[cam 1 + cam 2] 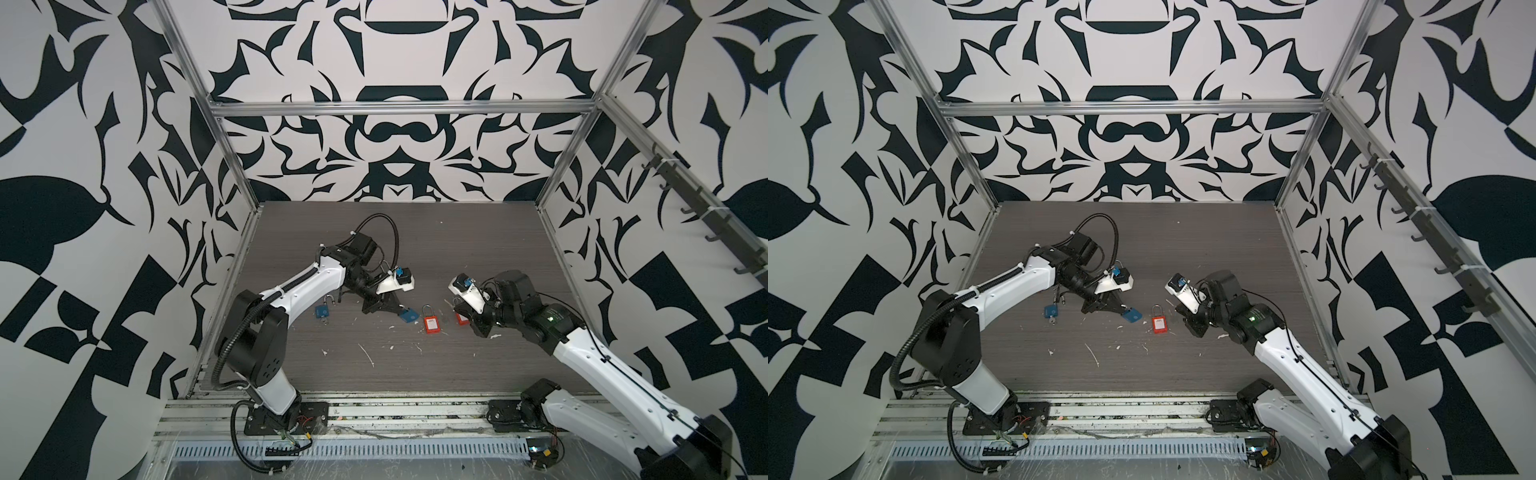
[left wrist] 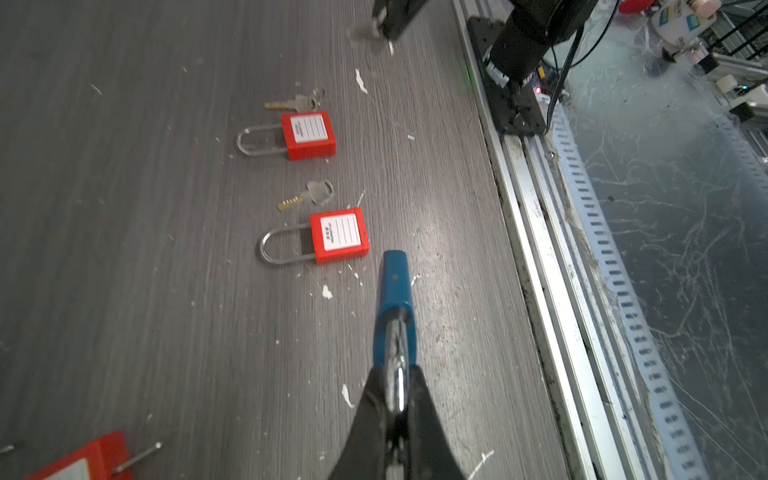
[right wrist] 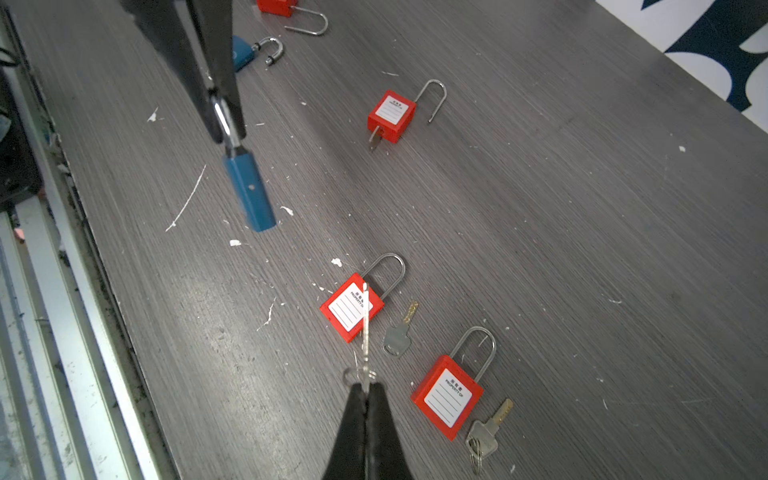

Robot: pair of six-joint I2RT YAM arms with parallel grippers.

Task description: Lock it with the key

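My left gripper should continue to bring the blue padlock down by its shackle, because the spot [image 1: 401,336] beside the nearest red padlock is clear. It should do so until the blue padlock's body rests there, then let go.
My left gripper [image 2: 395,376] is shut on the steel shackle of a blue padlock [image 2: 393,291]. The lock body points away from the fingers, just above the table. Both top views show that lock [image 1: 409,316] [image 1: 1133,316] at the left gripper [image 1: 400,309] [image 1: 1122,309], near the table's middle. My right gripper [image 3: 365,385] is shut on a key [image 3: 365,324], seen edge-on, blade pointing away from the fingers and a small ring at its head. The right gripper [image 1: 456,306] [image 1: 1179,308] hangs to the right of the blue padlock [image 3: 249,191], a short gap apart.
Red padlocks [image 3: 351,308] [image 3: 448,397] lie under the right gripper, each with a loose key [image 3: 398,334] [image 3: 486,432] beside it. A third red padlock [image 3: 390,114] has a key in it and its shackle open. A second blue padlock [image 1: 323,311] lies at the left. The front rail [image 2: 536,232] edges the table.
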